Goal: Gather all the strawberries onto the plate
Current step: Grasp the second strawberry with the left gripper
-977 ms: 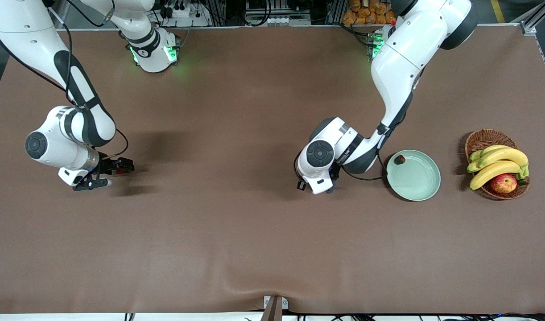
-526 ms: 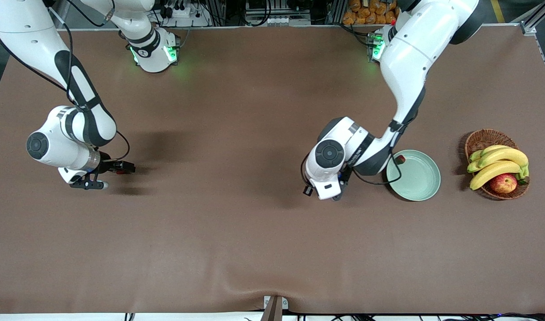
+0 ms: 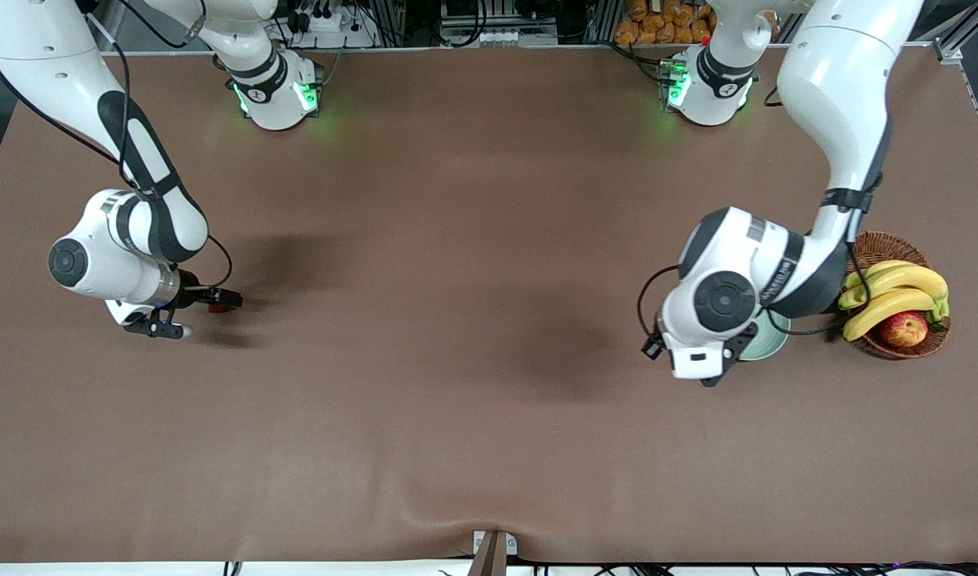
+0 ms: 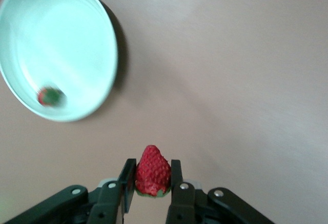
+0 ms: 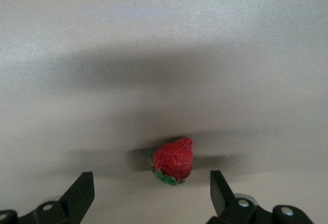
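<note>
The strawberry at my right gripper (image 5: 173, 159) is a long way from the plate, so my right gripper should put it down midway (image 3: 498, 294) for my left gripper to pick up.
My left gripper (image 4: 151, 166) is shut on a red strawberry (image 4: 151, 170) with a green cap and holds it in the air over the table, just beside the plate. In the front view the left hand (image 3: 713, 320) covers most of the mint-green plate (image 3: 777, 338). The left wrist view shows the plate (image 4: 66, 34) with one strawberry (image 4: 50, 96) in it by the rim. My right gripper (image 3: 194, 314) is open and low at the right arm's end of the table. A third strawberry (image 5: 174, 160) lies on the table between its fingers (image 5: 82, 185); it also shows in the front view (image 3: 214, 308).
A brown wicker basket (image 3: 877, 244) with bananas (image 3: 897, 292) and a red-yellow apple (image 3: 903, 328) stands beside the plate, toward the left arm's end. The brown table cover has a ridge (image 3: 489, 512) at the edge nearest the camera.
My left arm has swung toward its own end of the table with the strawberry and now covers the plate. My right gripper has shifted only slightly.
</note>
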`<action>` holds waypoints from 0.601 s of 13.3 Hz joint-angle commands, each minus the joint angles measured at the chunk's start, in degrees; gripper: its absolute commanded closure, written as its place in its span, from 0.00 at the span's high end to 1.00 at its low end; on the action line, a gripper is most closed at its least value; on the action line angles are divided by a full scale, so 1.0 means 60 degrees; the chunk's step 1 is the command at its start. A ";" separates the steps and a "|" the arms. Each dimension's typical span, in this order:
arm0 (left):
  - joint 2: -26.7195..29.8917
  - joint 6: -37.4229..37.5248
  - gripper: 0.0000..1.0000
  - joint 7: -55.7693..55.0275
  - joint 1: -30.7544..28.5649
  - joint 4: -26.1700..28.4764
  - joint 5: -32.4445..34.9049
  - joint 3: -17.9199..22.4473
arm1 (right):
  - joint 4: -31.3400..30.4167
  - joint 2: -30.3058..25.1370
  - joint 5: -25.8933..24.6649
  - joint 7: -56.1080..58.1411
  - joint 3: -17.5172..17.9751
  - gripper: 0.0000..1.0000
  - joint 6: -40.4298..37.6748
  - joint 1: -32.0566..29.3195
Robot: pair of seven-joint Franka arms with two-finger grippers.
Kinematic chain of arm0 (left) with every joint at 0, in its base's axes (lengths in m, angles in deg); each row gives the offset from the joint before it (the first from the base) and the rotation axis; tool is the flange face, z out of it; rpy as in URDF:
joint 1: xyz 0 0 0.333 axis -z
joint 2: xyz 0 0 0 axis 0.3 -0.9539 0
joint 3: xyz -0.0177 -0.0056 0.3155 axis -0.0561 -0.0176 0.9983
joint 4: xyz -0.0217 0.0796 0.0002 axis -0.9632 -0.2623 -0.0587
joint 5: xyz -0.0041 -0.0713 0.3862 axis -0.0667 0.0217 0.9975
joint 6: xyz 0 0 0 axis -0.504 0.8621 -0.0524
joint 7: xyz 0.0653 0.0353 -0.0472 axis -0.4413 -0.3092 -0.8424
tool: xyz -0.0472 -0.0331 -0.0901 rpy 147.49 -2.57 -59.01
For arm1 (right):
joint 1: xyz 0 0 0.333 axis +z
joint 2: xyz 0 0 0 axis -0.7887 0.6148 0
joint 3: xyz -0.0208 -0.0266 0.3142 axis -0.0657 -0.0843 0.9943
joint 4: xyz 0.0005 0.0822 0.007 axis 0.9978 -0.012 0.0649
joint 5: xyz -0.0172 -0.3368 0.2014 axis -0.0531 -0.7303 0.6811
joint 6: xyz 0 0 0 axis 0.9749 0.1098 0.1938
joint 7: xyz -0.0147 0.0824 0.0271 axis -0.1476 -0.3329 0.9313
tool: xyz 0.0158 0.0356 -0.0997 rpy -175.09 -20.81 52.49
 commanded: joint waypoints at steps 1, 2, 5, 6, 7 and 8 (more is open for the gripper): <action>0.0405 0.0016 0.00 0.1662 -0.0963 0.1015 0.0046 -0.0086 | -0.0064 -0.0040 -0.0274 -0.0211 0.0080 0.89 -0.0009 -0.0200; 0.0390 0.0001 0.00 0.2061 -0.1270 0.1263 0.0046 -0.0086 | -0.0006 0.0004 -0.0274 -0.0211 0.0036 0.82 -0.0009 -0.0200; 0.0332 -0.0131 0.00 0.2955 -0.1872 0.1720 0.0468 -0.0072 | 0.0052 0.0107 -0.0289 -0.0211 -0.0008 0.78 0.0006 -0.0185; 0.0244 -0.0319 0.00 0.3147 -0.2179 0.1807 0.0702 -0.0086 | 0.0096 0.0122 -0.0318 -0.0197 -0.0008 0.77 0.0006 -0.0200; 0.0229 -0.0568 0.01 0.3207 -0.2240 0.1996 0.0734 -0.0086 | 0.0140 0.0180 -0.0449 -0.0211 -0.0008 0.77 0.0006 -0.0200; 0.0113 -0.0686 0.36 0.3207 -0.2197 0.2114 0.0749 -0.0086 | 0.0199 0.0210 -0.0522 -0.0211 -0.0023 0.75 0.0006 -0.0214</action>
